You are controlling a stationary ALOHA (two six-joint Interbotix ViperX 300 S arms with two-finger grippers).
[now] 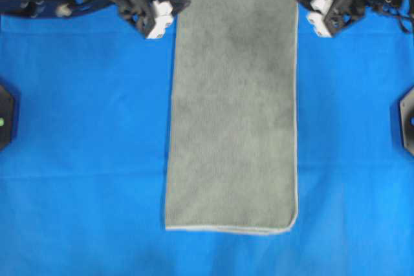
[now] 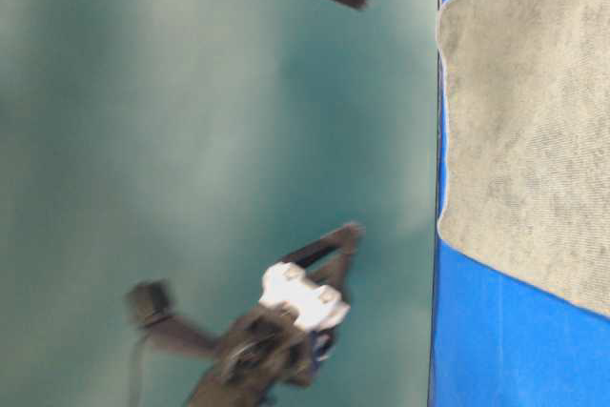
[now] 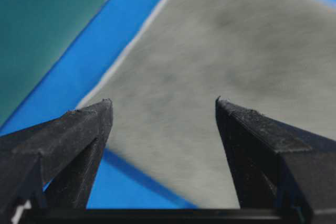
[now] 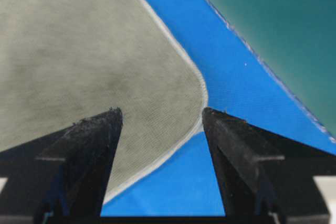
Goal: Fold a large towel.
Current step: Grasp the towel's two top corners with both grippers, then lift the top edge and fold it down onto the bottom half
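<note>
I expect the grey-green towel (image 1: 233, 108) to pull its near end along when I lift the far corners, because the near hem (image 1: 226, 229) lies loose on the blue surface.
The grey-green towel (image 1: 233, 108) lies flat as a long rectangle down the middle of the blue surface, its pale hem showing round the edges. My left gripper (image 1: 178, 8) hovers at the towel's far left corner, open and empty. In the left wrist view the towel (image 3: 220, 51) fills the space beyond the open left gripper (image 3: 163, 100). My right gripper (image 1: 305, 8) hangs by the far right corner, also open. In the right wrist view the towel's rounded corner (image 4: 173, 108) sits between the spread fingers of the right gripper (image 4: 161, 109). Neither gripper touches the cloth.
The bright blue cloth surface (image 1: 77, 127) covers the table around the towel. Black fixtures stand at the left edge (image 1: 6, 117) and the right edge (image 1: 407, 117). A teal backdrop (image 3: 42, 24) rises behind the table's far edge.
</note>
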